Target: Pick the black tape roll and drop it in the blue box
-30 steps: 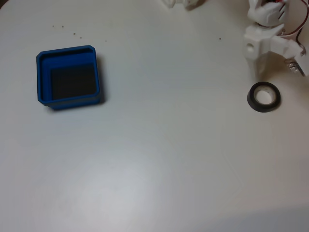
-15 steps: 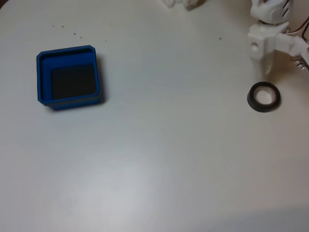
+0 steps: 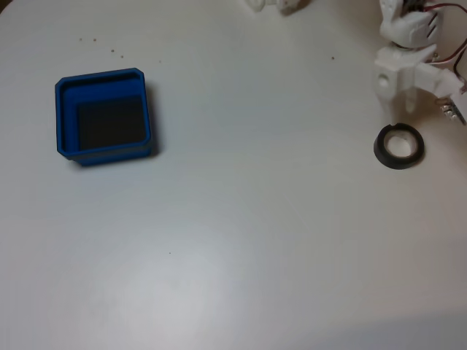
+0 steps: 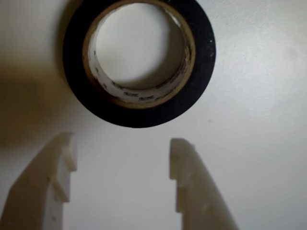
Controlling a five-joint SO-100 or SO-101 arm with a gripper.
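The black tape roll (image 3: 398,164) will show an open hole through it when the robot lifts it, because the pale core's middle (image 3: 400,145) looks the same as the white table.
The black tape roll (image 3: 398,146) lies flat on the white table at the right of the fixed view, its pale core facing up. In the wrist view the black tape roll (image 4: 139,62) sits just beyond my fingertips, apart from them. My white gripper (image 3: 399,104) hovers just above the roll in the fixed view. Seen from the wrist camera, the gripper (image 4: 123,143) is open, with only bare table between its two fingers. The blue box (image 3: 103,117), with a dark floor and nothing in it, stands far off at the left.
The white table (image 3: 241,233) stretches wide between the roll and the box. Small white parts (image 3: 273,6) lie at the top edge. Red and black wires (image 3: 449,58) run along the arm at the top right.
The gripper has moved a little toward the bottom of the fixed view, closer to the roll. Roll and box have stayed where they were.
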